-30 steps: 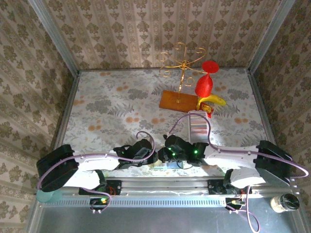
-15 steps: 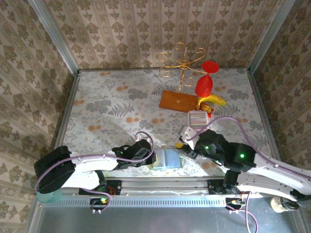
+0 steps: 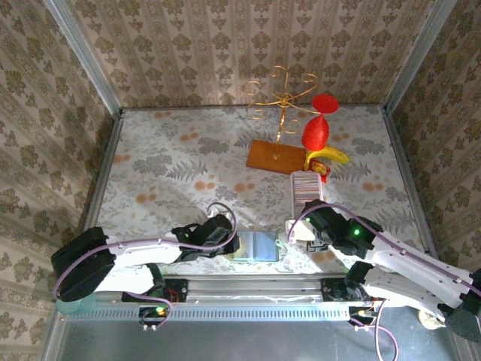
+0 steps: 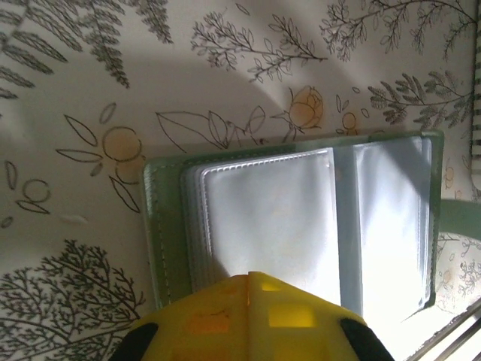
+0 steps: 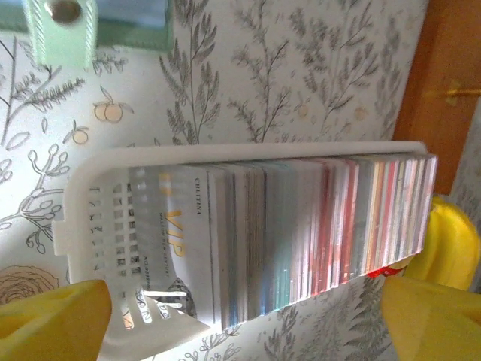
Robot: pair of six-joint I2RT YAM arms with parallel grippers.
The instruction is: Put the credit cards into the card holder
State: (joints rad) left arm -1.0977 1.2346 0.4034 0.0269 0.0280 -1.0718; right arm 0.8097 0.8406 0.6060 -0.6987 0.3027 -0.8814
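Note:
My right gripper is heading for the tray's empty end [image 5: 114, 229], open beside the front credit card [image 5: 186, 237], and should keep moving in until its fingers are on both sides of the card's edge, then close.
The card holder [image 4: 301, 218] lies open on the flowered table, its clear pockets facing up; in the top view the card holder [image 3: 256, 246] sits near the front edge. My left gripper [image 4: 250, 280] is shut, its yellow tips together over the holder's near edge, and from above the left gripper [image 3: 230, 245] is at the holder's left side. The credit cards [image 5: 301, 226] stand packed on edge in a long white ribbed tray [image 5: 90, 226]. My right gripper [image 5: 240, 323] is open, with one yellow finger [image 5: 52, 320] at each side of the tray's near end and nothing between them. The right gripper [image 3: 302, 224] hovers there.
A brown wooden board [image 3: 274, 156] with a gold wire stand [image 3: 282, 94] lies beyond the tray [image 3: 306, 189]. A red object [image 3: 316, 131] and a yellow banana [image 3: 331, 156] sit at the tray's far end. The holder's green tab [image 5: 60, 30] points toward the tray. A metal rail [image 3: 248, 286] borders the front.
My right gripper has left the card holder, swung right to the tray's near end and opened wide. The left gripper stays shut at the holder.

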